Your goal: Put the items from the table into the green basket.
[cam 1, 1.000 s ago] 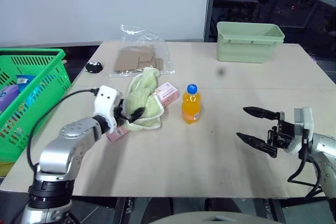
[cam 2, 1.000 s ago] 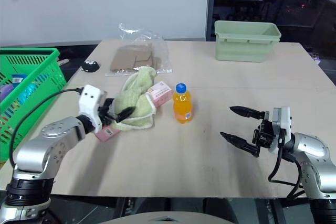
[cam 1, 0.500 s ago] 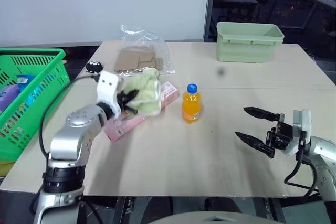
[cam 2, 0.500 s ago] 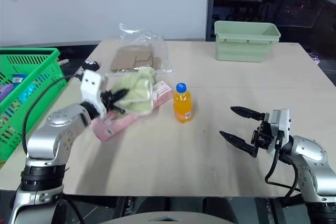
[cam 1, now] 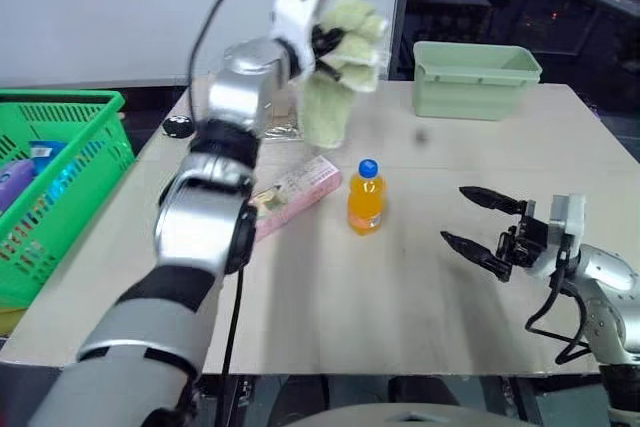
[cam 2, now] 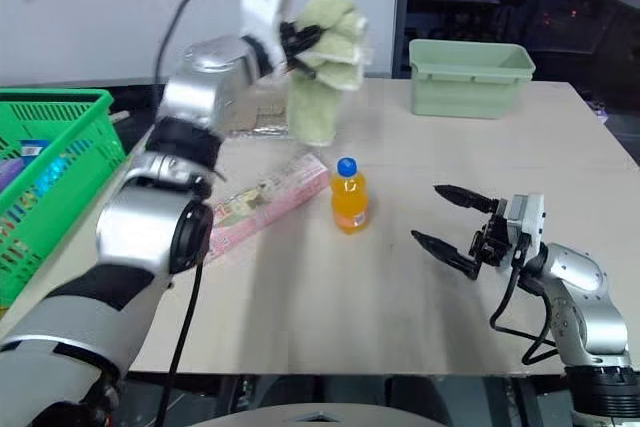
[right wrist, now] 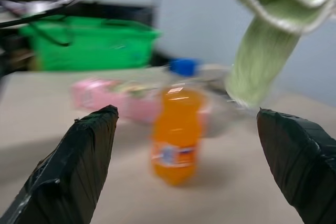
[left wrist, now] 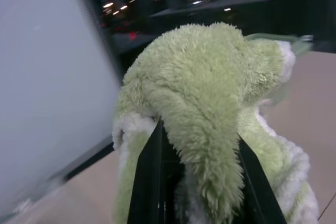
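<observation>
The towel is hanging clear (cam 1: 326, 112) of the orange bottle, so my left gripper should keep moving on toward the open table (cam 1: 500, 162) in front of the tub and let go there.
My left gripper (cam 1: 326, 41) is raised high over the back of the table, shut on a fluffy pale green towel (cam 1: 338, 67) that hangs below it. The towel (left wrist: 199, 93) drapes over the black fingers (left wrist: 149, 177) in the left wrist view. The long pink carton (cam 1: 295, 193) lies flat on the table, and the orange bottle (cam 1: 365, 197) with a blue cap stands just right of it. The green basket (cam 1: 60, 172) sits at the table's left edge. Right of the bottle, my right gripper (cam 1: 455, 214) hovers open and empty, pointing at the bottle (right wrist: 176, 129).
A pale green solid-walled tub (cam 1: 475, 77) stands at the back right. A small black object (cam 1: 179, 127) lies at the back left, near a clear bag partly hidden by my arm. The basket holds blue and purple goods (cam 1: 25, 172).
My left arm has swung the towel up off the table to well above it, uncovering the pink carton. The right gripper has edged slightly toward the bottle, still open.
</observation>
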Robot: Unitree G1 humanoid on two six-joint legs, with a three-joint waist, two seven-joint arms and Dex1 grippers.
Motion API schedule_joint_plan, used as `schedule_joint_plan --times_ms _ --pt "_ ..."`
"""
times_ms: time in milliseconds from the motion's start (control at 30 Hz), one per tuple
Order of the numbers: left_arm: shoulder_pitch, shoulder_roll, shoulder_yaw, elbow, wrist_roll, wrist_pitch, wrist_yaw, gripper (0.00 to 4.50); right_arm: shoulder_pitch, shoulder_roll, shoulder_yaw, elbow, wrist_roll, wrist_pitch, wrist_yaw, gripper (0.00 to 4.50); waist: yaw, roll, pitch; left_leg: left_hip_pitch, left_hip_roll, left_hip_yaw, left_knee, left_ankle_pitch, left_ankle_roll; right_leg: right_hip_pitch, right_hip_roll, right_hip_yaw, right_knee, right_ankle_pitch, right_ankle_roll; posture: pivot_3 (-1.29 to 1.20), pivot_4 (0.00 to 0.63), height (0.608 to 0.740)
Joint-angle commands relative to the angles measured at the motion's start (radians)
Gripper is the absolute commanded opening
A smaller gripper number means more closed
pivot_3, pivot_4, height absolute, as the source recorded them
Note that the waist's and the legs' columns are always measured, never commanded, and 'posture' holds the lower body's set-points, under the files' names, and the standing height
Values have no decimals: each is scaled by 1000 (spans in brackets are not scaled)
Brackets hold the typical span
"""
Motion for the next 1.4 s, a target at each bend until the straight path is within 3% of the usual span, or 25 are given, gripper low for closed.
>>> schedule_joint_plan --times_ms 33,167,433,667,900,1200,1300,1400 --pt "-79 -55 4 94 38 -95 -52 13 -45 4 -109 7 -68 0 -225 4500 -13 3 2 -4 0 0 0 0 0 -4 0 0 0 1 -1 -192 0 740" --pt "-125 -138 12 122 48 -139 -143 13 -21 20 -176 0 -107 34 -390 4500 -38 4 3 -5 0 0 0 -3 5 -4 0 0 0 0 1 -226 0 740" --pt "-178 -276 31 135 61 -155 -264 13 69 38 -221 -66 -65 -4 -397 4500 -108 10 5 -3 -3 1 -1 -4 6 -3 -2 3 0 -4 6 -274 0 740" --pt "-173 -319 13 153 139 -174 -100 2873 83 50 -231 -79 -38 -39 -388 4500 -195 10 5 -2 -7 1 1 -4 7 -1 -2 10 1 -4 9 -274 0 740" --pt "-180 -273 43 154 138 -168 -31 2873 72 49 -222 -58 -24 -58 -357 4500 -232 11 6 -1 -13 -3 1 -4 7 -1 -4 13 1 -3 13 -235 0 740" --pt "-169 -162 102 88 82 -201 -167 2873 61 7 -128 -17 -57 -47 -233 4500 -204 13 7 -2 -15 -5 1 -4 7 -1 -6 12 1 -4 14 -165 0 740" --pt "-102 -74 146 -59 16 -175 -248 2873 77 -26 -97 -19 -42 -24 -158 4500 -190 15 9 -2 -15 -6 1 -4 7 -1 -6 12 2 -4 14 -146 0 740" --pt "62 30 183 -400 -65 -7 -295 2873 86 -59 -83 -24 -4 12 -89 4500 -179 18 9 -1 -14 -6 1 -4 7 -1 -6 12 4 -4 14 -127 0 740"
